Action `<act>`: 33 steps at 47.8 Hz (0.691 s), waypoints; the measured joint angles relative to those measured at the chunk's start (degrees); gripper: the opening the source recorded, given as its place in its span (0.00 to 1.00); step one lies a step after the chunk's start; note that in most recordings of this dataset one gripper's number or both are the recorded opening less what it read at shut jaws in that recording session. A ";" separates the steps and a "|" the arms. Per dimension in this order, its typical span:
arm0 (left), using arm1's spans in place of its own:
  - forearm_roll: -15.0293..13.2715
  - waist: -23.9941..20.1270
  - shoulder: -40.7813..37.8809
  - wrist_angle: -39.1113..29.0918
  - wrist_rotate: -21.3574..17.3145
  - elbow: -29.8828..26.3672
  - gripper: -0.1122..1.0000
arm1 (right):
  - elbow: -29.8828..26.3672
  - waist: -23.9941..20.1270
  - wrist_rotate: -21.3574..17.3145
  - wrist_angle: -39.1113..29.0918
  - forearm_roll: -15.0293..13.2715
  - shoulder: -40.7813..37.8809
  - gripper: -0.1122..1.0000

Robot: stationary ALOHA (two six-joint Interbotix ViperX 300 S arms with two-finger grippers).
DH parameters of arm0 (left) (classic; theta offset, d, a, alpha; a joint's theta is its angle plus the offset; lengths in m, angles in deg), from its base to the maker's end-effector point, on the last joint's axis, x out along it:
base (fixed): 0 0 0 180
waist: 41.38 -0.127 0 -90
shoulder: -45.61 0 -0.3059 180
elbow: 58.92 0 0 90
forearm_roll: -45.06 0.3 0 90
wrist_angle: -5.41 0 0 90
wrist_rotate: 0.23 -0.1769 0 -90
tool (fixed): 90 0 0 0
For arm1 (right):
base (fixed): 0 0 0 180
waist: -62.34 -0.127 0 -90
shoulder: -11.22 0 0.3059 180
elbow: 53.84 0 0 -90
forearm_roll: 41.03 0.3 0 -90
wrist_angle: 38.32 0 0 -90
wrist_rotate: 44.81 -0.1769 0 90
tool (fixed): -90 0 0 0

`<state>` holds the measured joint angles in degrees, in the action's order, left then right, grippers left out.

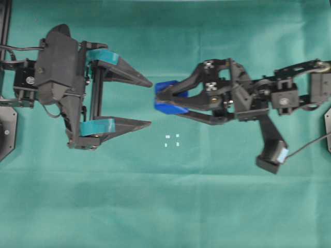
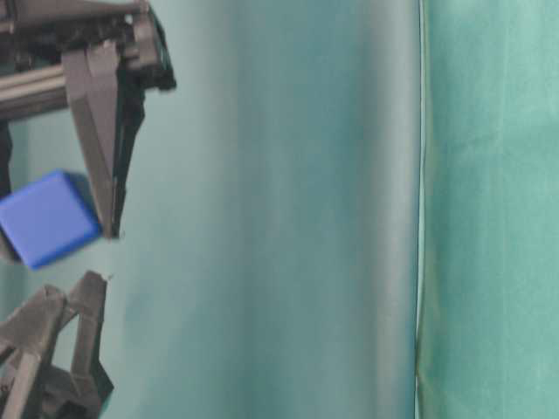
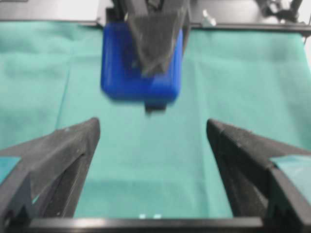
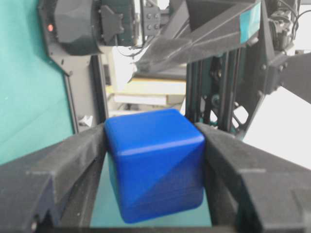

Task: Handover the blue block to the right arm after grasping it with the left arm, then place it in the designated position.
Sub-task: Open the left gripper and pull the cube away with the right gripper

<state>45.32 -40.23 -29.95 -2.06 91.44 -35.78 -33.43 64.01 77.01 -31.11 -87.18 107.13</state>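
The blue block (image 2: 49, 218) hangs at a slant near the open fingers of my left gripper, so my right gripper should move back and turn the block before it goes to the white marks (image 1: 171, 140).
The blue block (image 1: 166, 87) hangs above the green cloth, and my all-black right gripper (image 1: 159, 98) is shut on it, one finger on each side. In the right wrist view the block (image 4: 155, 165) fills the gap between the two black fingers (image 4: 73, 165). My left gripper (image 1: 150, 103), with its teal tape bands, stands wide open just left of the block and is not touching it. From the left wrist the block (image 3: 121, 68) sits ahead of the spread fingertips (image 3: 82, 141), partly covered by a right finger. The designated position (image 1: 171, 140), small white marks, lies on the cloth below the block.
A green cloth (image 1: 170, 206) covers the whole table. Both arm bases stand at the left and right edges. The block (image 2: 48, 218) shows at the far left of the table-level view, next to black fingers.
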 measured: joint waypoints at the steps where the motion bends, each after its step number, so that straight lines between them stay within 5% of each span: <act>1: 0.09 0.00 0.35 0.00 0.00 0.26 1.00 | 0.44 0.00 0.00 0.00 0.00 0.62 0.64; 33: 0.00 0.00 4.31 -0.09 0.00 3.08 1.00 | 5.36 0.00 -0.35 -2.11 0.26 7.29 0.64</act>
<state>45.32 -40.23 -25.64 -2.15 91.44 -32.71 -28.07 64.01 76.66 -33.22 -86.91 114.42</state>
